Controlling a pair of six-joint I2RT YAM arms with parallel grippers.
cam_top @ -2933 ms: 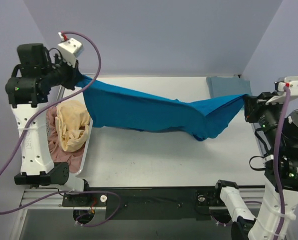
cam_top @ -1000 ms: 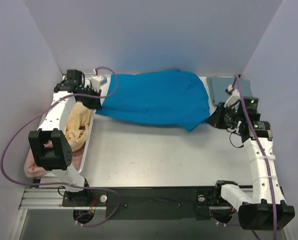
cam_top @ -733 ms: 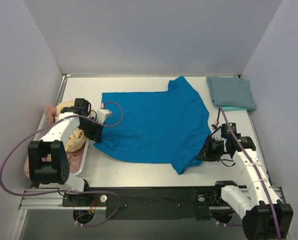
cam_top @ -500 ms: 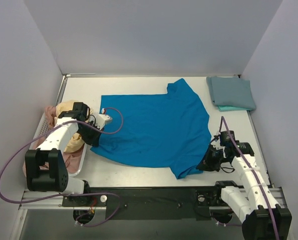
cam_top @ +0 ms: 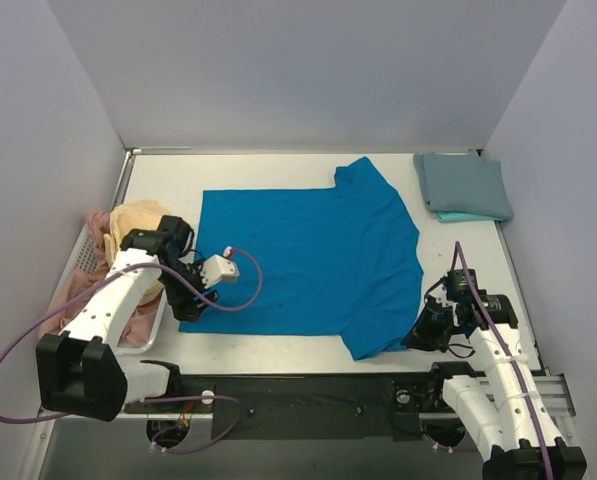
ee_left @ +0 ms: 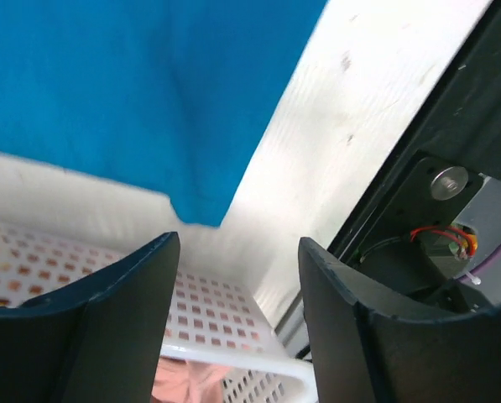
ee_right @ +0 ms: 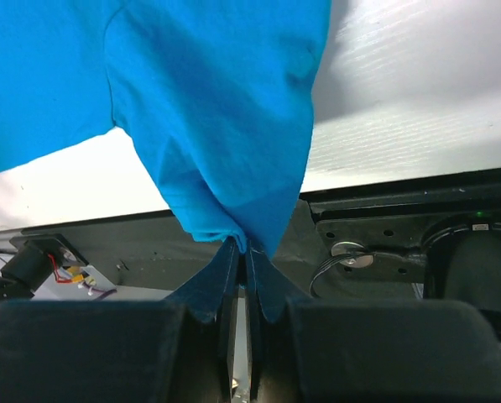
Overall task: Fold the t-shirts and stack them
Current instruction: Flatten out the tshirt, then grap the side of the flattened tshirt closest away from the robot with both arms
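The blue t-shirt's near sleeve sticks out beyond the t-shirt's side, so it will turn over onto the t-shirt's body when the robot folds that side back.
A bright blue t-shirt lies spread flat across the table. Its near-left corner rests on the table just ahead of my left gripper, which is open with nothing between its fingers. My right gripper is shut on a bunched edge of the blue t-shirt at its near-right corner, over the table's front edge. A dull teal t-shirt lies folded at the back right. Pale yellow-orange and dusty pink t-shirts lie crumpled at the left.
A white perforated basket at the left edge holds the crumpled shirts; its rim is right under the left fingers. The black front rail runs along the near edge. Walls close in three sides.
Both arms drew the blue t-shirt toward the near edge and laid it flat. The left gripper opened and let go of its corner. The right stayed shut on the shirt.
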